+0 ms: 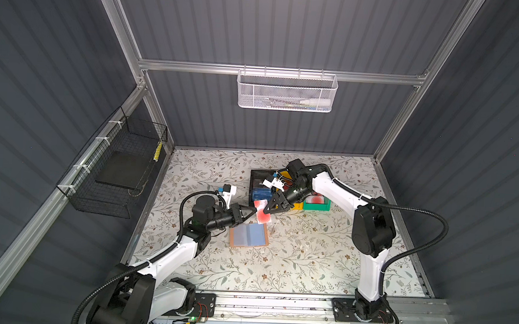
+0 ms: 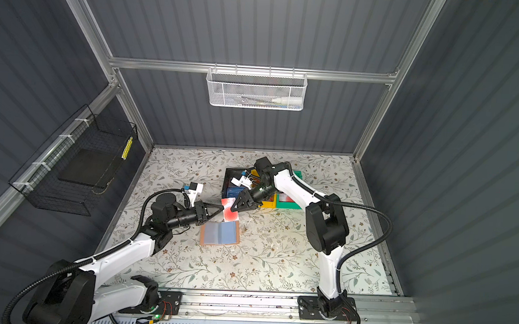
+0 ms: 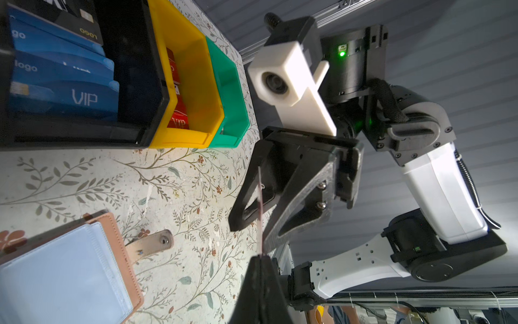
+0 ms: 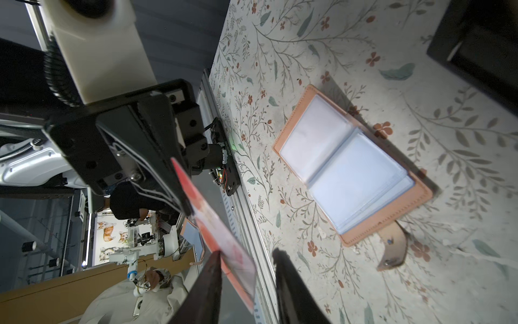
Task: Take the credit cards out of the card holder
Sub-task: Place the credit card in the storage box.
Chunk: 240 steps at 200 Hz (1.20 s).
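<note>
My left gripper is holding the credit card a long way from the green bin (image 1: 316, 202), so my right gripper should take hold of the card's loose end (image 1: 266, 212) before my left gripper lets go.
The card holder (image 1: 249, 234) (image 2: 220, 233) lies open on the table, peach-pink, its clear bluish sleeves (image 4: 347, 165) facing up. Just beyond it, a pale credit card with red circles (image 1: 262, 215) (image 2: 229, 214) hangs in the air. My left gripper (image 1: 254, 211) (image 3: 262, 256) is shut on one end of this card, which the left wrist view shows edge-on (image 3: 260, 210). My right gripper (image 1: 265, 212) (image 4: 249, 252) straddles the other end (image 4: 224, 230) with its jaws apart. One of its fingers sits against the card and the other stands clear.
Three bins stand behind the grippers. The black bin (image 3: 84, 137) holds blue cards (image 3: 64, 95), the yellow bin (image 3: 196, 84) holds a red card (image 3: 179, 120), and the green bin (image 1: 317, 207) a pale card. The holder's strap (image 3: 151, 242) lies flat beside it.
</note>
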Motion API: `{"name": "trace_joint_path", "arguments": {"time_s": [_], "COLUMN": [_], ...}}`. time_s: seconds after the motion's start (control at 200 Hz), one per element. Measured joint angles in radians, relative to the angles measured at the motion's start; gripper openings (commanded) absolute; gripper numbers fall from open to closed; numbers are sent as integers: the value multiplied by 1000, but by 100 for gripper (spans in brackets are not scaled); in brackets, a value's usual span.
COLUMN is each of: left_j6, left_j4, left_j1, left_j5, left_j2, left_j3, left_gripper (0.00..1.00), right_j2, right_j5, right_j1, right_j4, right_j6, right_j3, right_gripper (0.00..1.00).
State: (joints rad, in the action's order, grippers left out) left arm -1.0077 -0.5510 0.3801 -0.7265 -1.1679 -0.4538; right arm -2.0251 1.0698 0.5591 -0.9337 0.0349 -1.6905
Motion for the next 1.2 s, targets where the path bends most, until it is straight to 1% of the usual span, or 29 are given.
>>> {"name": "trace_joint_path", "arguments": {"time_s": [0.095, 0.22, 0.26, 0.375, 0.45, 0.49, 0.545, 0.58, 0.62, 0.68, 0.815, 0.92, 1.006, 1.081, 1.201], "left_j6": [0, 1, 2, 24, 69, 93, 121, 139, 159, 182, 224, 244, 255, 265, 276], "left_j4": [-13, -11, -8, 44, 134, 193, 275, 321, 367, 429, 532, 577, 604, 626, 649], "left_j1": [4, 4, 4, 4, 7, 8, 7, 7, 7, 7, 7, 6, 6, 6, 6], "left_j5": [0, 6, 8, 19, 41, 59, 85, 100, 115, 138, 183, 203, 212, 216, 222], "left_j2": [-19, -28, -27, -9, 29, 51, 81, 98, 116, 135, 141, 122, 97, 81, 74], "left_j3": [5, 6, 7, 7, 0, -6, -17, -24, -33, -46, -78, -96, -112, -126, -143], "left_gripper": [7, 9, 10, 23, 33, 37, 39, 39, 40, 41, 44, 44, 44, 44, 45], "right_j2": [0, 0, 0, 0, -11, -21, -23, -11, 14, 71, 225, 284, 288, 262, 170], "right_j5": [32, 72, 79, 93, 120, 129, 117, 85, 20, -108, -456, -700, -876, -1019, -1172], "right_j1": [0, -1, -1, -7, -17, -24, -35, -40, -45, -50, -54, -74, -108, -146, -201], "right_j4": [8, 9, 5, -35, -135, -197, -262, -278, -290, -299, -340, -377, -386, -397, -413], "right_j6": [8, 21, 24, 66, 169, 230, 296, 317, 334, 361, 433, 496, 553, 607, 690], "right_j3": [1, 2, 2, 2, -20, -45, -72, -75, -72, -60, -73, -125, -148, -156, -188], "right_gripper": [11, 0, 0, 0, 0, 0, 0, 0, 0, 0, 0, 0, 0, 0, 0]}}
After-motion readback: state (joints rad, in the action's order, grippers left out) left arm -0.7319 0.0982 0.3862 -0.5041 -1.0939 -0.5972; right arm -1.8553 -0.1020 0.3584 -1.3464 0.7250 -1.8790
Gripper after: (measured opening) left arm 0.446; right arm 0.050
